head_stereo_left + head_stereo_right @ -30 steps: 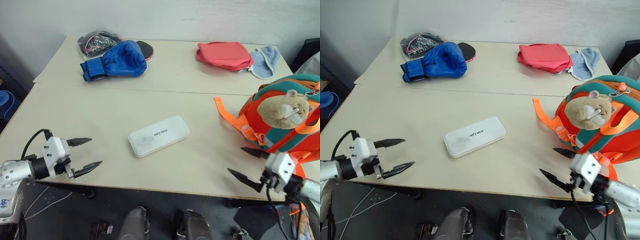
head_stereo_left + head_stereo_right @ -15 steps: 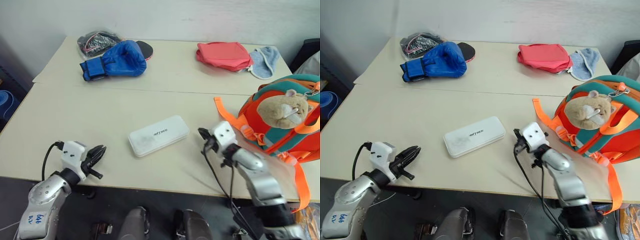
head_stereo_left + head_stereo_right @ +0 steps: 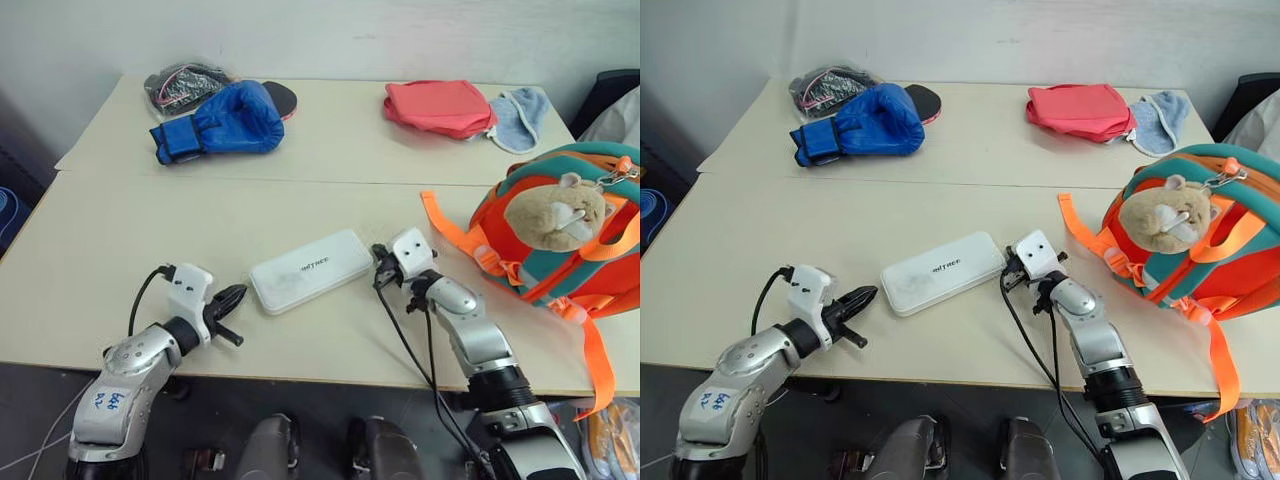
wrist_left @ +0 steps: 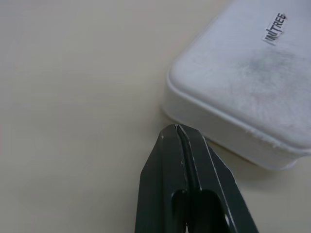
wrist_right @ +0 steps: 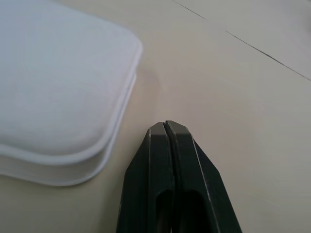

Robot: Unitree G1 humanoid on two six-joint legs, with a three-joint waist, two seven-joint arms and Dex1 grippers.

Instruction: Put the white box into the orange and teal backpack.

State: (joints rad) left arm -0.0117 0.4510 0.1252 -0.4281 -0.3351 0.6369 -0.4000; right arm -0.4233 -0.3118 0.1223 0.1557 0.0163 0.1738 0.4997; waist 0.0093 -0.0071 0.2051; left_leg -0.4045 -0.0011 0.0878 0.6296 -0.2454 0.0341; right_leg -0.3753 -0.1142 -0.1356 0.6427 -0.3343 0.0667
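Observation:
The white box (image 3: 312, 271) lies at a slant with the robot's closed grippers at its ends, so the robot should turn the box straight before the left gripper opens around the end (image 3: 264, 288) next to that gripper.
The white box (image 3: 309, 269) lies flat on the near table, dark lettering on its lid (image 4: 275, 33). My left gripper (image 3: 238, 293) is shut and empty, its tip just off the box's left end. Just off the box's right end sits my right gripper (image 3: 380, 253), also shut and empty. Both wrist views show closed black fingers (image 4: 187, 160) (image 5: 170, 150) a short gap from the box's rounded corners (image 5: 63, 92). The orange and teal backpack (image 3: 575, 235) stands at the table's right edge, a tan plush toy (image 3: 550, 212) on its front and orange straps (image 3: 450, 228) trailing toward the box.
On the far table lie a blue boxing glove (image 3: 215, 122), a black mesh bundle (image 3: 180, 80), a flat red pouch (image 3: 437, 106) and a light blue cloth (image 3: 518, 112). A seam (image 3: 300, 183) joins the two tables. Black cables (image 3: 420, 360) hang from my right wrist.
Both grippers closed from wide open and swung inward from the table's front corners to either end of the white box. The view shifted slightly.

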